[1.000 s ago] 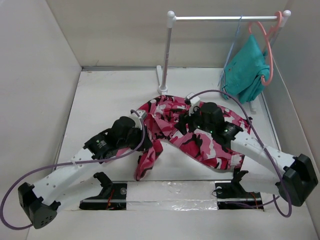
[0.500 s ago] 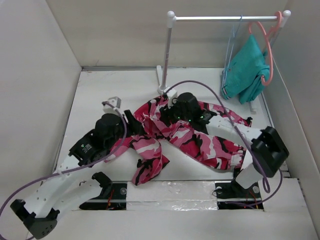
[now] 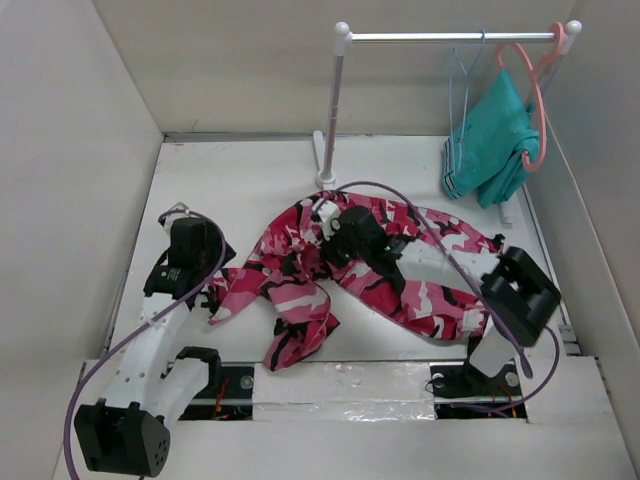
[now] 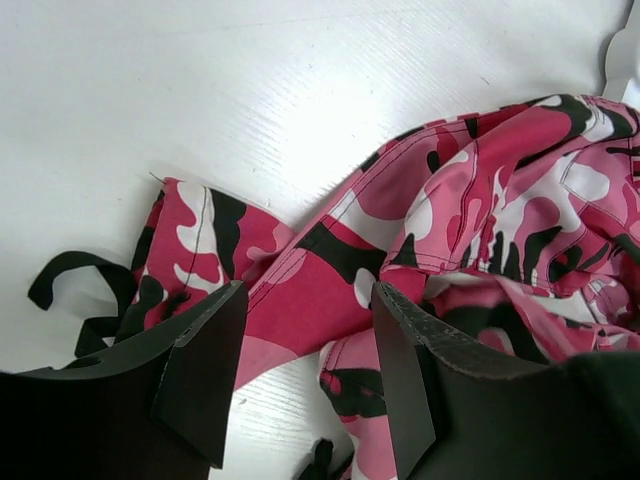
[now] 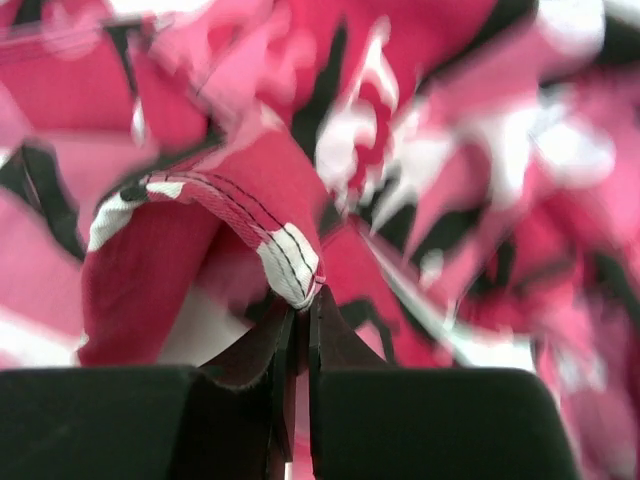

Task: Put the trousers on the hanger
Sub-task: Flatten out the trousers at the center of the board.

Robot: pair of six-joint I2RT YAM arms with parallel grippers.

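Note:
I expect the camouflage leg [image 3: 238,287] to straighten into a long flat piece when I pull it, because slack folds [image 3: 282,243] show between the leg's end and the trousers' waist.
The camouflage trousers [image 3: 420,280] lie crumpled across the middle of the table, one leg end reaching left [image 4: 300,300]. My left gripper [image 3: 212,262] stands at that leg end, open [image 4: 308,300], with fabric below and beyond the fingers but nothing between them. My right gripper [image 3: 322,250] is over the bunched legs, shut [image 5: 298,305], with a white-and-pink stitched fold of the trousers [image 5: 285,260] pinched at its tips. The light-blue wire hanger [image 3: 463,85] hangs from the rail at the back right, far from both grippers.
A white rack with an upright pole [image 3: 335,110] and a rail [image 3: 440,37] stands at the back. A teal garment [image 3: 495,140] hangs there on a salmon-pink hanger [image 3: 540,110]. A black drawstring [image 4: 70,290] lies by the leg end. Walls close in left and right.
My left gripper opened, let go of the trousers and drew back to the left. My right gripper moved left over the trousers and shut on a fold. The leg end shifted left.

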